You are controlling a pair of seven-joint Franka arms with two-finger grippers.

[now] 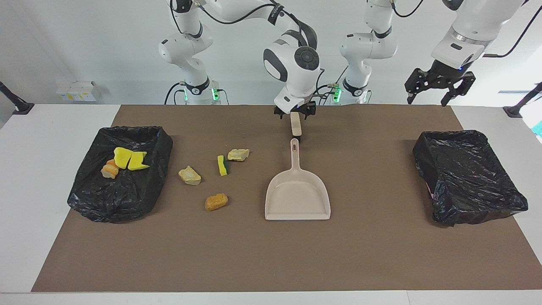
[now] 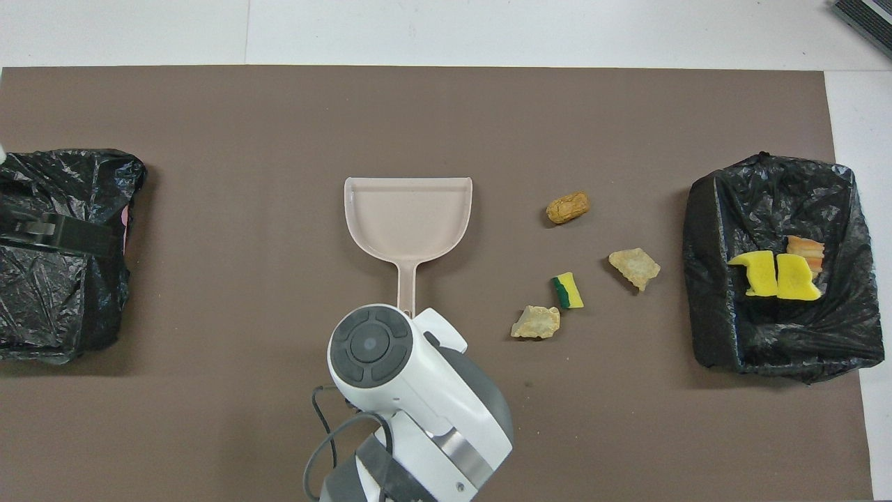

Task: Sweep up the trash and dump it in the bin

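The narrow beige brush has my right gripper's open fingers lined up across it, so my right gripper should go on going down to the brush's handle and close there.
My right gripper is open over the beige brush, which lies on the mat just by the end of the dustpan's handle. The beige dustpan lies flat and empty, handle toward the robots. On the mat toward the right arm's end lie a tan lump, a green-backed yellow sponge, a beige lump and an orange lump. Two yellow sponge chunks and an orange-tan piece lie in the black-lined bin. My left gripper is open, raised.
A second black-lined bin stands at the left arm's end, with nothing visible in it; the left gripper hangs over it in the overhead view. The brown mat covers the table. The right arm's wrist hides the brush from above.
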